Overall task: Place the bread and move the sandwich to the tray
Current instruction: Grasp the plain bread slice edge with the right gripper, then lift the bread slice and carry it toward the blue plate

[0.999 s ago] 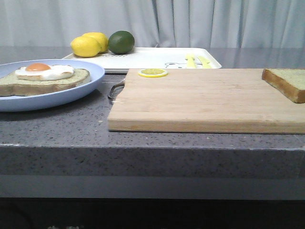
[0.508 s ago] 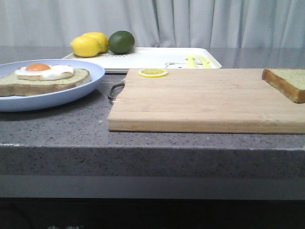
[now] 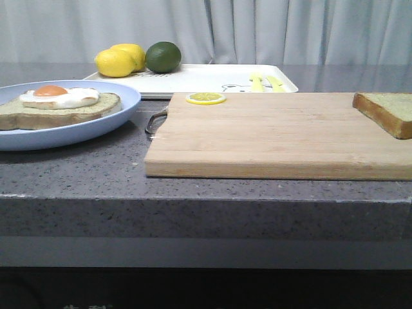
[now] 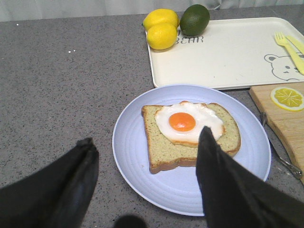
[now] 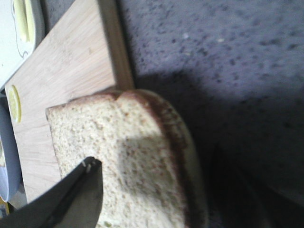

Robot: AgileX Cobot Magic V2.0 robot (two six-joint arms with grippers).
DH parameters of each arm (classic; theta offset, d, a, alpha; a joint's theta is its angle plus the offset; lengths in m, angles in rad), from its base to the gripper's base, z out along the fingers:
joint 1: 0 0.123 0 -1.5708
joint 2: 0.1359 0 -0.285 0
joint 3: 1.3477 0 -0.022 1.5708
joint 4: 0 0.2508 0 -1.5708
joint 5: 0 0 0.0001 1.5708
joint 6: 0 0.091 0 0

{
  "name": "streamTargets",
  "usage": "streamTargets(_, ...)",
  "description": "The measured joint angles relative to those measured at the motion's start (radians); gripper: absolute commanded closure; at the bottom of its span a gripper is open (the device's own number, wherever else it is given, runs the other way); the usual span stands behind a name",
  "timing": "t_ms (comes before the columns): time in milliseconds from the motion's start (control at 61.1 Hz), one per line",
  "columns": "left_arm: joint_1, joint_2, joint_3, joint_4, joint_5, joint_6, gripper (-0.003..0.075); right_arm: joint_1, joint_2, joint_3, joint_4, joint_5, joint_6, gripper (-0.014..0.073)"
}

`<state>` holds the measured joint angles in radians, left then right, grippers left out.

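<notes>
The crust (image 5: 172, 130) is sticking straight out past the board's edge, so I expect the bread (image 3: 390, 113) to stay flat and stiff when I carry it tilted to the plate.
The sandwich (image 3: 61, 103), one brown-crusted slice with a fried egg on it, lies on the round light-blue plate (image 3: 96, 129) at the left. In the left wrist view my left gripper (image 4: 147, 152) hangs open and empty above the plate's near side, with the sandwich (image 4: 190, 135) just beyond its fingertips. The plain bread (image 3: 386, 111) lies at the right end of the wooden cutting board (image 3: 270, 135). My right gripper (image 5: 156, 166) is open, close over the bread (image 5: 133, 156): one finger is over the crumb, the other is dark beyond the crust. The white tray (image 3: 206, 77) stands at the back. No gripper shows in the front view.
Two lemons (image 3: 116, 62) and an avocado (image 3: 163, 56) sit on the tray's left end, with yellow cutlery (image 3: 257, 82) at its right. A lemon slice (image 3: 206, 98) lies on the board's far left corner. The board's metal handle (image 3: 154, 121) points toward the plate.
</notes>
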<state>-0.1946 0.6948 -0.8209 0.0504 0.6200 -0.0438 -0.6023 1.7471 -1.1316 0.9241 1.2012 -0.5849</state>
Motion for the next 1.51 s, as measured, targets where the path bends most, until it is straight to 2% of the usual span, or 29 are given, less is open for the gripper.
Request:
streamTargets(147, 0.0, 0.0, 0.0, 0.001, 0.0, 0.0, 0.0281, 0.017, 0.0, -0.002, -0.002, 0.0, 0.0, 0.0104)
streamTargets(246, 0.0, 0.0, 0.0, 0.001, 0.0, 0.0, 0.0281, 0.017, 0.0, -0.002, -0.006, 0.0, 0.0, 0.019)
streamTargets(327, 0.0, 0.0, 0.0, 0.001, 0.0, 0.0, 0.0281, 0.017, 0.0, -0.002, -0.027, -0.002, 0.004, 0.0296)
streamTargets(426, 0.0, 0.0, 0.0, 0.001, 0.0, 0.0, 0.0281, 0.017, 0.0, -0.002, -0.035, -0.004, 0.006, 0.0361)
streamTargets(819, 0.0, 0.0, 0.0, 0.005, 0.0, 0.0, 0.0281, 0.018, -0.174, 0.0, -0.009, -0.01, 0.008, 0.0384)
streamTargets(1064, 0.0, 0.0, 0.0, 0.005, 0.0, 0.0, 0.0281, 0.075, -0.328, 0.0, 0.027, 0.004, 0.008, 0.0592)
streamTargets(1146, 0.0, 0.0, 0.0, 0.005, 0.0, 0.0, 0.0281, 0.105, -0.346, 0.0, 0.038, 0.008, 0.008, 0.0613)
streamTargets(1293, 0.0, 0.0, 0.0, 0.005, 0.0, 0.0, 0.0281, 0.156, -0.364, 0.003, 0.136, 0.009, 0.008, 0.061)
streamTargets(1375, 0.0, 0.0, 0.0, 0.005, 0.0, 0.0, 0.0281, 0.194, -0.38, 0.003, 0.275, 0.009, 0.008, 0.061)
streamTargets(1506, 0.0, 0.0, 0.0, 0.005, -0.002, 0.0, 0.0281, 0.287, -0.394, 0.003, 0.428, 0.009, 0.008, 0.061)
